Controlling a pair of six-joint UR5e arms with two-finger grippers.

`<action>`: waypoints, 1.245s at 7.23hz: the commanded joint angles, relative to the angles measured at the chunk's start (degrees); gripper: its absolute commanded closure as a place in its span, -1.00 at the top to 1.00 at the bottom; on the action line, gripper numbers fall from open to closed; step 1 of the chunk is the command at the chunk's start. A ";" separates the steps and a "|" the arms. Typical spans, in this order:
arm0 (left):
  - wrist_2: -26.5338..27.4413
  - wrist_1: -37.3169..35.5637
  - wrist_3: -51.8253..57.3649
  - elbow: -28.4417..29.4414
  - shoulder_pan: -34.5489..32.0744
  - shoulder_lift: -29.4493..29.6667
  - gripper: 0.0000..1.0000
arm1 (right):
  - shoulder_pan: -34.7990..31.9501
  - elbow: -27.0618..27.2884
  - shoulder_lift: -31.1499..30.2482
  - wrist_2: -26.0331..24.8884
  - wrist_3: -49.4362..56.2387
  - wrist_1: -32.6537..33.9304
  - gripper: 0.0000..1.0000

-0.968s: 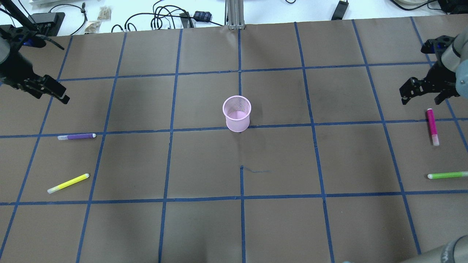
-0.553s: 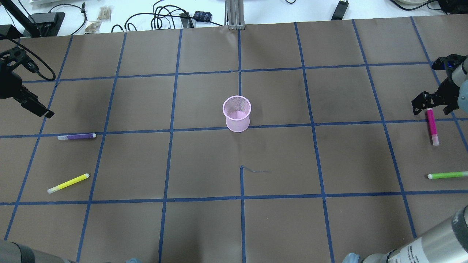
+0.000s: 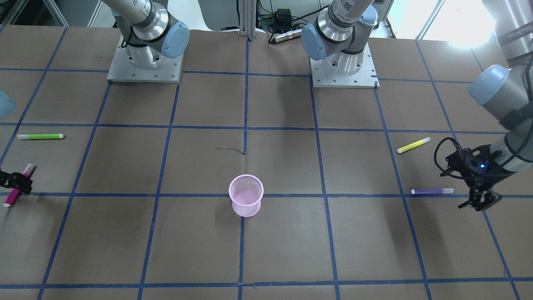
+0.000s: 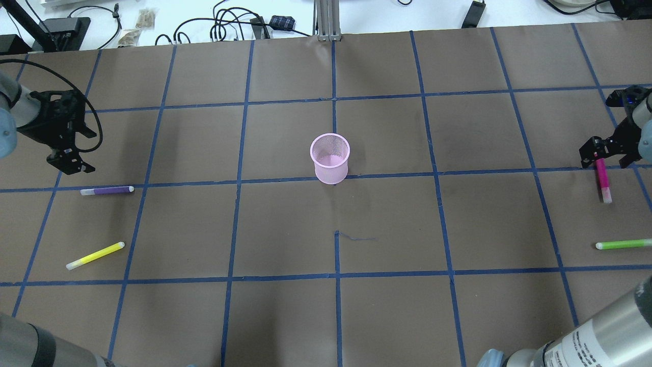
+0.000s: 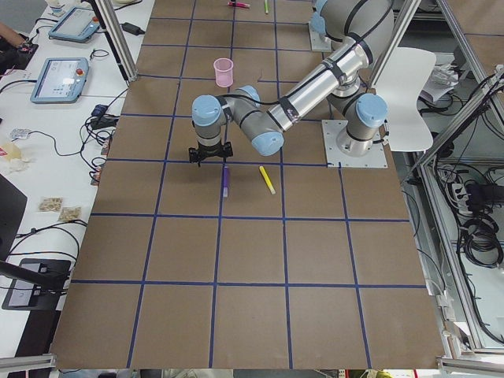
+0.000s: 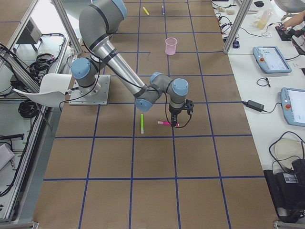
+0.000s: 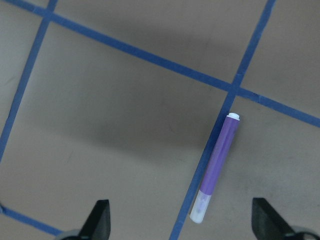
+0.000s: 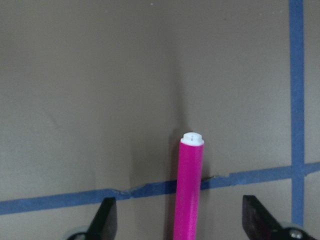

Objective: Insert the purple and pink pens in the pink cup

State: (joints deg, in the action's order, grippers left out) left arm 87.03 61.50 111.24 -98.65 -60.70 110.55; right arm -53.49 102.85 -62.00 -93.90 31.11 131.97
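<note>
The pink cup's opening (image 3: 246, 189) is far wider than a pen, so the pink pen (image 3: 13, 195) will lean at an angle inside the cup when I insert it.
The pink mesh cup (image 4: 330, 158) stands upright at the table's middle, also in the front view (image 3: 246, 195). The purple pen (image 4: 107, 190) lies flat at the left; my left gripper (image 4: 70, 161) hovers open just beyond it. In the left wrist view the purple pen (image 7: 216, 166) lies ahead, between the open fingers (image 7: 99, 220). The pink pen (image 4: 602, 179) lies flat at the right. My right gripper (image 4: 605, 154) is open and straddles its far end. In the right wrist view the pink pen (image 8: 189, 190) runs between the spread fingers (image 8: 106, 217).
A yellow pen (image 4: 95, 255) lies near the purple one on the left. A green pen (image 4: 624, 244) lies nearer than the pink one on the right. Cables and adapters (image 4: 229, 25) lie beyond the table's far edge. The arm bases (image 3: 143, 62) stand on the robot's side.
The left gripper has swung in from the far left to just beyond the purple pen. The right gripper has moved down over the pink pen's far end. Pens and cup have not moved.
</note>
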 commanded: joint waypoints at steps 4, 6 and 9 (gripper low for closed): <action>31.23 -7.97 -10.34 -1.10 -18.14 4.04 1.00 | 0.75 -0.10 0.91 0.03 -0.26 -0.31 -0.79; 40.92 -14.52 -10.70 -3.46 -18.14 9.04 1.00 | 0.75 -0.19 0.82 -0.14 -0.35 -0.31 -1.00; 41.46 -21.15 -8.00 -7.52 -18.92 11.36 1.00 | -3.43 -2.47 -5.83 1.87 -0.52 -2.58 -1.00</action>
State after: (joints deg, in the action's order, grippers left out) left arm 128.12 41.69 101.40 -105.17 -79.18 121.72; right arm -54.15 101.36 -64.59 -93.05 30.78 130.46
